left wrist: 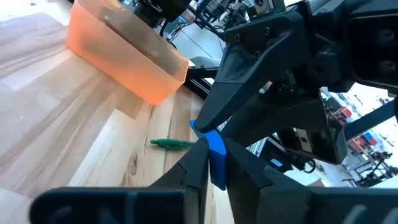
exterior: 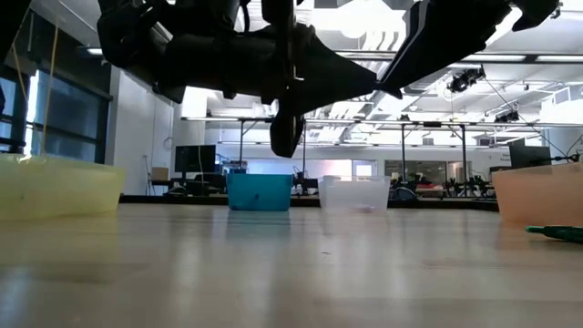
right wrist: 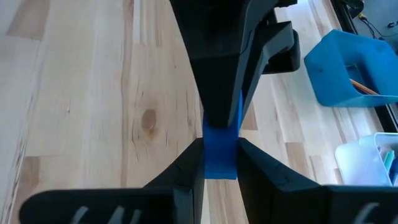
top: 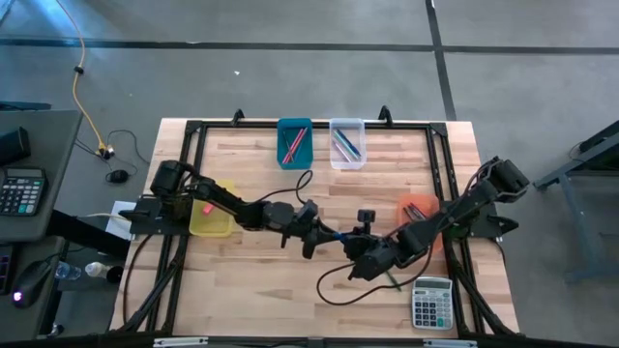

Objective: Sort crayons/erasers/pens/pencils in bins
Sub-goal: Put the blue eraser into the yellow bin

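Note:
The blue eraser (right wrist: 221,160) is held by both grippers, far from the yellow bin (top: 213,223), so next my right gripper lets go and moves back before my left gripper takes the eraser there.
A blue eraser (top: 335,235) hangs in the air over the table's middle, between my two grippers. My left gripper (left wrist: 216,177) comes from the table's left and is shut on it. My right gripper (right wrist: 221,171) comes from the right, slanting down, and is shut on it too. Four bins stand on the table: yellow (top: 211,211) at the left, teal (top: 294,142) and clear (top: 347,143) at the far edge, both with sticks inside, and orange (top: 421,215) at the right. A green stick (left wrist: 171,144) lies flat on the wood near the orange bin. My left gripper pinches the eraser's end on its own side (left wrist: 217,168) between its two fingers, coming in about level from the table's left. The eraser is lifted clear of the table. My right gripper pinches the eraser's other end (right wrist: 221,163) between its two fingers, slanting down from the table's right. The two pairs of fingers meet nose to nose on the eraser.
A grey calculator (top: 432,302) lies at the near right corner. A black cable (top: 334,290) loops in the air from my right arm. A dark frame (top: 193,130) runs round the table's edges. Bare wood lies at the near left.

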